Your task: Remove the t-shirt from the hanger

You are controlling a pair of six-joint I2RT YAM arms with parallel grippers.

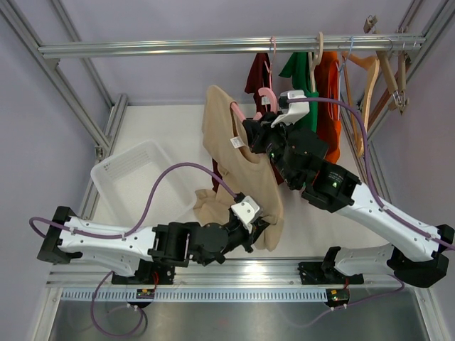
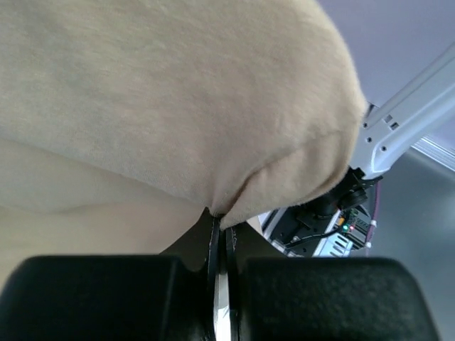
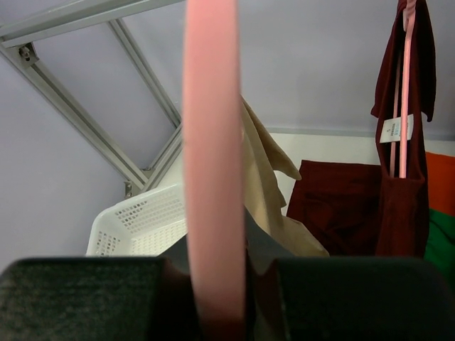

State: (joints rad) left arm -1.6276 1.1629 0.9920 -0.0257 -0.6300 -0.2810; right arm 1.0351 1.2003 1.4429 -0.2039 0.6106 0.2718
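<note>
The hanger's far end [image 1: 216, 97] is inside the beige t-shirt, so the robot's left gripper should pull the t-shirt toward the basket [image 1: 144, 181] while the right gripper draws the hanger away.
A beige t-shirt [image 1: 234, 167] hangs on a pink hanger [image 1: 238, 110] held off the rail, above the middle of the table. My right gripper [image 1: 250, 135] is shut on the hanger; in the right wrist view the pink bar [image 3: 210, 142] runs up between the fingers, with the shirt [image 3: 266, 192] behind it. My left gripper [image 1: 264, 226] is shut on the shirt's lower edge. In the left wrist view a pinch of beige cloth [image 2: 178, 106] sits between the closed fingertips [image 2: 222, 220].
A white perforated basket [image 1: 131, 174] stands on the table at the left. On the rail [image 1: 213, 46] hang a dark red shirt [image 1: 257, 74], a green one [image 1: 302, 71], an orange one [image 1: 328, 106] and bare wooden hangers [image 1: 377, 78]. Frame struts run down both sides.
</note>
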